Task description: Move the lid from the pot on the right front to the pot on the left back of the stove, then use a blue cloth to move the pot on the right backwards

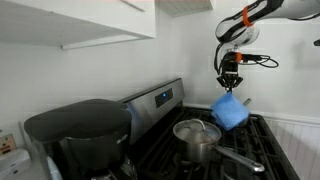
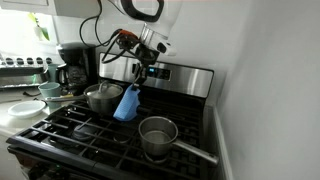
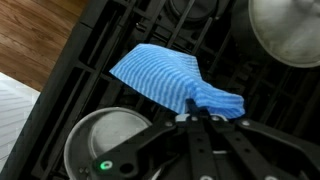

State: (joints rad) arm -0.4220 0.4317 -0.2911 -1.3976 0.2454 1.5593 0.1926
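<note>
The blue cloth (image 2: 127, 104) is hanging free next to the open pot. My gripper keeps moving the cloth across until it drapes over the pot's rim (image 2: 147, 122).
My gripper (image 2: 140, 72) is shut on a blue striped cloth (image 2: 127, 103) and holds it hanging in the air above the stove, also in an exterior view (image 1: 230, 110). In the wrist view the cloth (image 3: 175, 80) hangs from the closed fingertips (image 3: 190, 112). A steel pot with a lid on it (image 2: 103, 97) stands on the back left burner, beside the hanging cloth; it also shows in an exterior view (image 1: 195, 130). An open steel pot with a long handle (image 2: 158, 135) stands on the right front burner, with no lid.
Black stove grates (image 2: 90, 130) cover the cooktop. The steel control panel (image 2: 185, 78) rises at the back. A black coffee maker (image 1: 80, 135) stands on the counter beside the stove. A white wall (image 2: 270, 90) closes the right side.
</note>
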